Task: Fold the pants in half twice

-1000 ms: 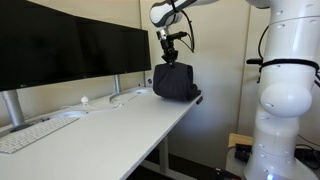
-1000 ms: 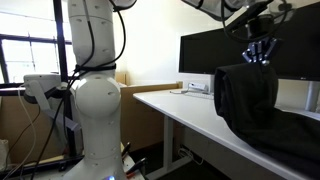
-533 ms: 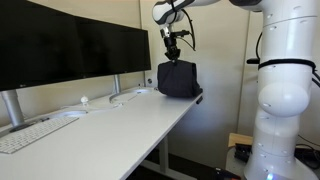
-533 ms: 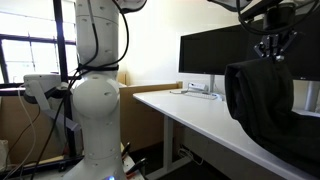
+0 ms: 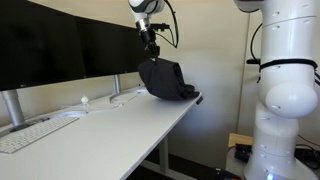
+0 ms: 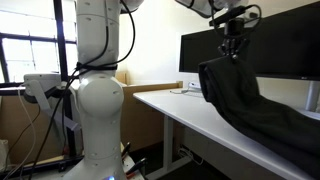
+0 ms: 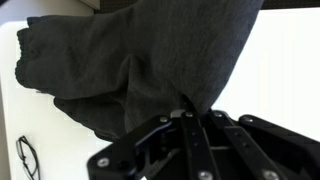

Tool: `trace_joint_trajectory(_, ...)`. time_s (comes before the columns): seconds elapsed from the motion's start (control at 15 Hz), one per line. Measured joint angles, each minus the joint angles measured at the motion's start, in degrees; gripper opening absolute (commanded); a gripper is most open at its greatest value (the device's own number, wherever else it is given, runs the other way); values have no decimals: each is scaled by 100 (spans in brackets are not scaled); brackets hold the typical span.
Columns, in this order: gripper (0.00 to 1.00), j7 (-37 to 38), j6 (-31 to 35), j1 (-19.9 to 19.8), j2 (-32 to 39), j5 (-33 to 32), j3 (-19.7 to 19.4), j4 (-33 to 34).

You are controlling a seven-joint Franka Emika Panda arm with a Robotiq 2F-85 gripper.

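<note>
The pants slope (image 6: 240,98) down from the robot's raised gripper to their resting lower part, so the robot should bring the held end of the pants back over that lower part (image 6: 292,135) and then lower it.
The dark pants (image 5: 164,80) hang from my gripper (image 5: 151,52) above the far end of the white desk (image 5: 120,120), their lower part resting on the desk. In an exterior view the pants (image 6: 245,105) drape down from the gripper (image 6: 233,52) and trail across the desk (image 6: 190,115). In the wrist view the dark fabric (image 7: 130,70) covers part of the frame, with white desk showing around it, and my gripper (image 7: 190,110) is shut on a pinched fold of it.
Two large black monitors (image 5: 70,45) stand along the back of the desk. A white keyboard (image 5: 35,135) lies at the near end. Glasses (image 7: 28,158) lie on the desk. The robot's white base (image 5: 284,164) stands beside the desk.
My gripper has carried the held edge of the pants toward the monitors, along the desk. The hanging fabric now slants instead of dropping straight down.
</note>
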Motion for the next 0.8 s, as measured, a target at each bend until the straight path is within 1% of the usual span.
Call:
trace_joint_trajectory(0.2,5,74,-187,289,17,93,274,258)
trace_joint_trajectory(0.27,5,80,-233,318,17,98,300,384)
trace_joint_trajectory(0.4,5,80,-325,259,15,116,187,678)
trace_joint_trajectory(0.53,5,61,-466,13,23,240,-99,971)
trace_joint_trajectory(0.8,5,-173,-689,-761,234,748,-803,1260)
